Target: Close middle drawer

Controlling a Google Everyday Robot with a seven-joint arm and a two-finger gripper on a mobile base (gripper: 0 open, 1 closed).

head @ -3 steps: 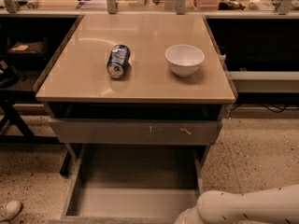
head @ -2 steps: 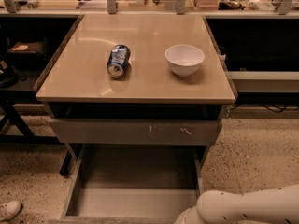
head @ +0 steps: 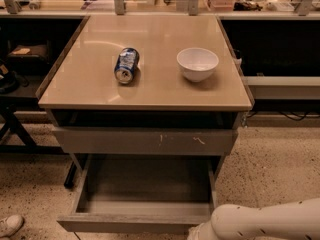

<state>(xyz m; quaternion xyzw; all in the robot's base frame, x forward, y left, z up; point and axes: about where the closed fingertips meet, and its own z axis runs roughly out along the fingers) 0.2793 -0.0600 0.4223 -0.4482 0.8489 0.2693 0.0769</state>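
My gripper needs to move toward the front's middle (head: 145, 225) before I push the drawer in, as it is now beside one end of the middle drawer's front (head: 196, 223).
The middle drawer (head: 135, 223) is pulled far out at the bottom of the grey cabinet. Its plain flat front faces me and its empty grey box (head: 145, 184) lies open. Above it sits a taller grey front with pale scratch marks (head: 145, 141), pushed in. My white arm (head: 270, 221) comes in from the lower right. My gripper (head: 198, 232) is at the frame's bottom edge, right by the right end of the drawer's front, and is mostly cut off.
A blue can (head: 126, 65) lies on its side and a white bowl (head: 197, 63) stands on the beige tabletop (head: 100, 91). A dark shelf unit (head: 20, 59) is at the left, a shoe (head: 9, 225) at the lower left, speckled floor (head: 270, 174) at the right.
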